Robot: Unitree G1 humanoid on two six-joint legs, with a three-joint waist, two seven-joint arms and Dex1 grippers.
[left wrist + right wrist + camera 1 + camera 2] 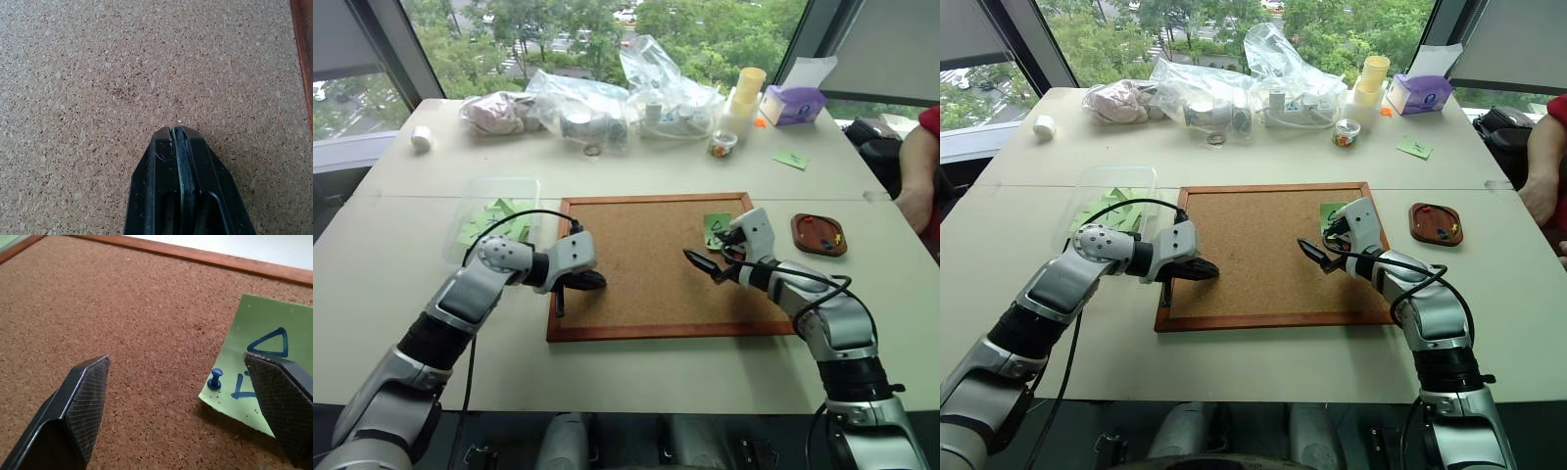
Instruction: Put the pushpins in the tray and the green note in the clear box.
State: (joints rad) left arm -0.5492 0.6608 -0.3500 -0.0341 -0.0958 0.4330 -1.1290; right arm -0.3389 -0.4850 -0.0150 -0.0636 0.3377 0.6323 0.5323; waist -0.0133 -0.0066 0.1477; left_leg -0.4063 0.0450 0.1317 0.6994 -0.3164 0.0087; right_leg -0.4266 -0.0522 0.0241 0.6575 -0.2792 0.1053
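Observation:
The blue pushpin sticks through the note's corner [214, 380], so the green note [716, 229] should come off the cork along with the pushpin when I lift.
A light green note [254, 347] with blue triangle outlines lies on the corkboard [636, 284], and a blue pushpin [214, 380] stands in its corner. My right gripper [178, 361] is open just over the board. One finger is above the note [714, 227] and the other is over bare cork. My left gripper [176, 132] is shut and empty, its tip on the cork near the board's left edge [592, 280]. The dark red tray [819, 252], right of the board, holds a few coloured pushpins [829, 238]. The clear box [499, 182], left of the board, holds green notes.
Clear plastic bags [607, 98], stacked yellow cups [744, 98] and a purple tissue box [793, 103] line the table's far side. A small green slip [791, 159] lies near them. A person's arm [915, 186] rests at the right edge.

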